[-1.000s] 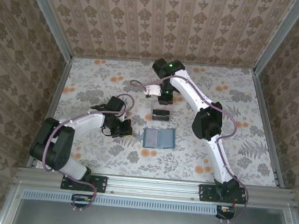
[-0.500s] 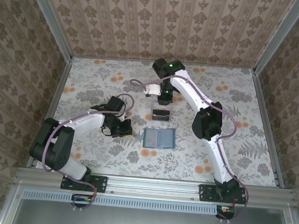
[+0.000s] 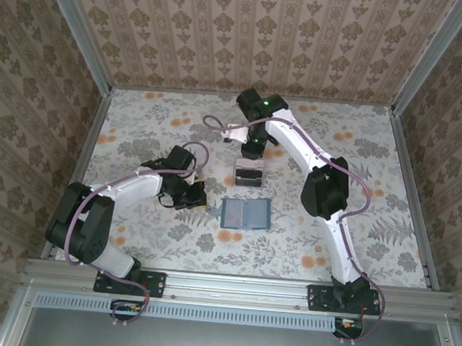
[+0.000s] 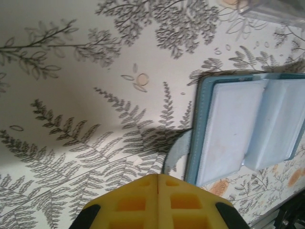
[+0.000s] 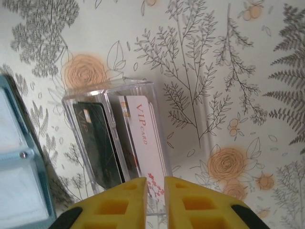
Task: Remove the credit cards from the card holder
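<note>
My right gripper should keep going to the pocket (image 3: 233, 214) beside the grey-blue tab and open there, as the white card is inside the clear box (image 3: 250, 164).
The card holder (image 3: 246, 214) lies open on the flowered table, its pale inner pockets (image 4: 228, 129) facing up. My left gripper (image 4: 157, 177) is shut, its tips by the holder's left edge next to a small grey-blue tab (image 4: 178, 150). Beyond the holder stands a clear plastic box (image 3: 249, 174) holding two credit cards, a black one (image 5: 95, 143) and a white VIP one (image 5: 143, 136). My right gripper (image 5: 155, 183) hovers over the far side of the box. Its jaws stand a narrow gap apart, and the white card's end shows in that gap, not pinched.
Patterned walls with metal posts (image 3: 77, 34) close in the table on three sides. The holder's teal edge (image 5: 19, 176) lies just in front of the clear box. The right arm's elbow (image 3: 325, 193) hangs over the table to the right of the holder.
The right gripper's jaws have parted a little above the clear box, and a pale card now shows in the box. The left arm and the card holder have stayed put.
</note>
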Tool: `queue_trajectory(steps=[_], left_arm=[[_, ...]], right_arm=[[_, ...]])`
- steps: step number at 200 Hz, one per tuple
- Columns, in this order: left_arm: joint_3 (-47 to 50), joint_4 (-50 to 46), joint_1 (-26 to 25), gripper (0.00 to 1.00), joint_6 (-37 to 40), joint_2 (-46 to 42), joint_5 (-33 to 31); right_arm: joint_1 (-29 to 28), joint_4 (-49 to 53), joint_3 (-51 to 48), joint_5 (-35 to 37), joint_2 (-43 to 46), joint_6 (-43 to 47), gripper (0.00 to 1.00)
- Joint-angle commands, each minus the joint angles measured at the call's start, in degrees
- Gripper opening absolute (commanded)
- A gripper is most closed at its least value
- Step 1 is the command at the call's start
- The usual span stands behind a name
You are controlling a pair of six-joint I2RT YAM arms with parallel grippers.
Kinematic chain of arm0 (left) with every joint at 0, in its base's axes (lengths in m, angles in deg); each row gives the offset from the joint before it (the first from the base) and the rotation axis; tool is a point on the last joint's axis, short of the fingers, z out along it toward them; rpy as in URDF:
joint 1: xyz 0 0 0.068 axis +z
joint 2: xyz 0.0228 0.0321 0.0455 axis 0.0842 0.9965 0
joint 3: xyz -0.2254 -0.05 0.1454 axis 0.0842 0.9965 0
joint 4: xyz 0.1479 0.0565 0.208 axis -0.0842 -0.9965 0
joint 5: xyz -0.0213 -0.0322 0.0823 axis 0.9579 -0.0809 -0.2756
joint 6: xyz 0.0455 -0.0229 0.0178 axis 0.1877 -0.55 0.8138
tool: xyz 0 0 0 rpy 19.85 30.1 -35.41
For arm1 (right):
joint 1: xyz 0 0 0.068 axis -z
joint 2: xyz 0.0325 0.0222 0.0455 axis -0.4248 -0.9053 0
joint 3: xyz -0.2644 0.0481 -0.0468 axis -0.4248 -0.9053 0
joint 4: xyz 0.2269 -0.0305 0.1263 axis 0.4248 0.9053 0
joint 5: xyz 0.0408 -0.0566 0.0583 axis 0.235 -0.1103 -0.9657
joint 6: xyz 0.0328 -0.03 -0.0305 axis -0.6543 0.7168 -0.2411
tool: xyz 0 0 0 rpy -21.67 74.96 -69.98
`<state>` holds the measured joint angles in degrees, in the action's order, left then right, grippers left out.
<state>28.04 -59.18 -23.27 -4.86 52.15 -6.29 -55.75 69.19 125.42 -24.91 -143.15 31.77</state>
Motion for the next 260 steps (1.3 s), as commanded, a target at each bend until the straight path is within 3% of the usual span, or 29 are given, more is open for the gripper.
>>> queue_trajectory(steps=[1, 42, 100, 126, 170, 225, 260], left_arm=[[-3.24, -2.03, -1.53, 0.01, 1.28, 1.13, -0.49], [-5.64, -1.95, -3.85, 0.01, 1.67, 3.66, -0.29], [-7.31, 0.04, -6.21, 0.01, 1.81, 9.54, 0.20], [-8.32, -0.70, -6.80, 0.01, 2.82, 11.67, -1.33], [-9.04, -2.05, -6.80, 0.00, 4.09, 14.00, -3.87], [-8.36, -1.80, -6.80, 0.00, 4.35, 15.26, -4.05], [-6.79, -0.99, -6.80, 0.00, 3.98, 14.52, -3.63]], right_arm=[[-0.64, -12.75, -9.48, -1.04, 9.19, -12.15, 0.16], [-2.13, -30.88, -31.38, 0.22, 22.91, -32.16, 0.13], [-3.07, -41.78, -50.13, -9.11, 33.01, -60.21, 0.03], [-5.17, -46.35, -57.80, -11.08, 35.61, -66.44, 0.03], [-7.57, -46.99, -62.62, -12.86, 34.78, -74.58, 0.04], [-9.26, -46.91, -63.39, -16.11, 31.36, -80.95, 0.03], [-9.86, -50.00, -63.91, -20.11, 28.14, -83.47, 0.11]])
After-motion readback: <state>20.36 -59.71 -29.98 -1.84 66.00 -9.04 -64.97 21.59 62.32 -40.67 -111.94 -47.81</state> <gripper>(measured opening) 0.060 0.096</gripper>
